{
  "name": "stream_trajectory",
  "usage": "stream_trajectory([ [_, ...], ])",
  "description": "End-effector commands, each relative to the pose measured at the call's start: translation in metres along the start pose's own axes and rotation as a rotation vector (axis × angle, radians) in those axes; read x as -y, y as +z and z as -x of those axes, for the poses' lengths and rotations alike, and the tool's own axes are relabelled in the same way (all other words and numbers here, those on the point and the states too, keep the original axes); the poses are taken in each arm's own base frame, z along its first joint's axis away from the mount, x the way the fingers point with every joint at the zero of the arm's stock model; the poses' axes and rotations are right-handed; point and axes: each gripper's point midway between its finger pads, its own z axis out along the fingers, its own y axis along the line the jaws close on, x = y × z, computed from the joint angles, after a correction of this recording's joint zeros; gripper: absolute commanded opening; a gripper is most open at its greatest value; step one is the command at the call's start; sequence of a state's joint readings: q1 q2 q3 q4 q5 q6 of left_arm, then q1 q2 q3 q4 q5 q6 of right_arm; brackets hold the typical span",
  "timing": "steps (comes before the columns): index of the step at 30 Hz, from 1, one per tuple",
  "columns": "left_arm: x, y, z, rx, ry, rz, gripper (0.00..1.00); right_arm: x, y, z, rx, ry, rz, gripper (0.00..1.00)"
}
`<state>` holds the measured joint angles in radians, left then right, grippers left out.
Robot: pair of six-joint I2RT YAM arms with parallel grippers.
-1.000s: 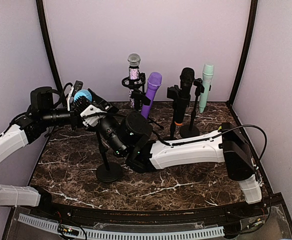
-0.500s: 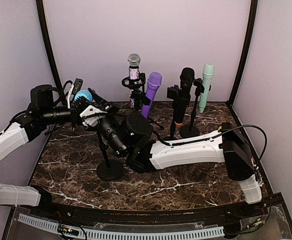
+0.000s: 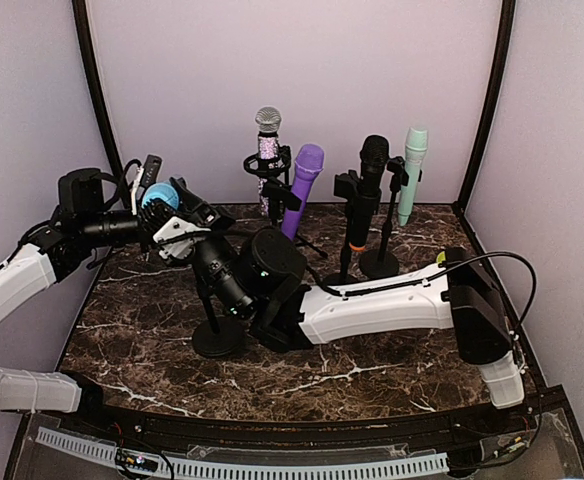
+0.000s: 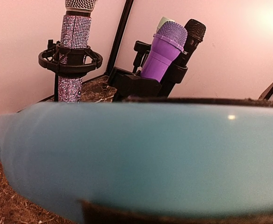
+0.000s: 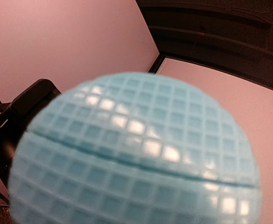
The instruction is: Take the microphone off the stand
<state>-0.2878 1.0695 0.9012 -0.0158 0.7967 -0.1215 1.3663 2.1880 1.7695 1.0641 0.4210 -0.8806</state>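
Note:
The stand's clip is between my left gripper's fingers, and the blue microphone (image 4: 141,154) is in my right gripper, so my left gripper should keep holding the stand and my right gripper should carry the blue microphone (image 3: 160,195) away.
The blue microphone (image 3: 159,196) has a mesh head and a smooth teal body. It is tilted above the black stand (image 3: 210,310) with a round base. My left gripper (image 3: 172,190) has a finger on each side of the stand's clip. In the left wrist view the teal body (image 4: 141,154) fills the frame between the clip's dark edges. My right gripper (image 3: 190,238) reaches in from the right and holds the microphone, by the stand's top. In the right wrist view the mesh head (image 5: 132,154) fills the frame and hides my fingers.
At the back stand a glitter microphone (image 3: 267,150) in a shock mount, a purple microphone (image 3: 302,185), a black microphone (image 3: 369,185) with an orange ring and a mint microphone (image 3: 412,170). The right arm (image 3: 392,300) lies across the table's middle.
The left gripper and the blue microphone have shifted slightly left. The right gripper and the stand have followed a little.

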Motion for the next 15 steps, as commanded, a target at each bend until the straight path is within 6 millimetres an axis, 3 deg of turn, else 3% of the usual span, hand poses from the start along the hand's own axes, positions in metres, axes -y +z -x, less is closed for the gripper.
stream_trajectory([
  [1,-0.055,-0.007,-0.006,0.007,-0.141,0.239,0.00,0.064,-0.031,0.175,0.449,0.202,-0.106,0.17],
  [15,-0.073,-0.012,0.004,0.023,-0.065,0.313,0.00,0.089,-0.045,0.203,0.445,0.263,-0.109,0.14],
])
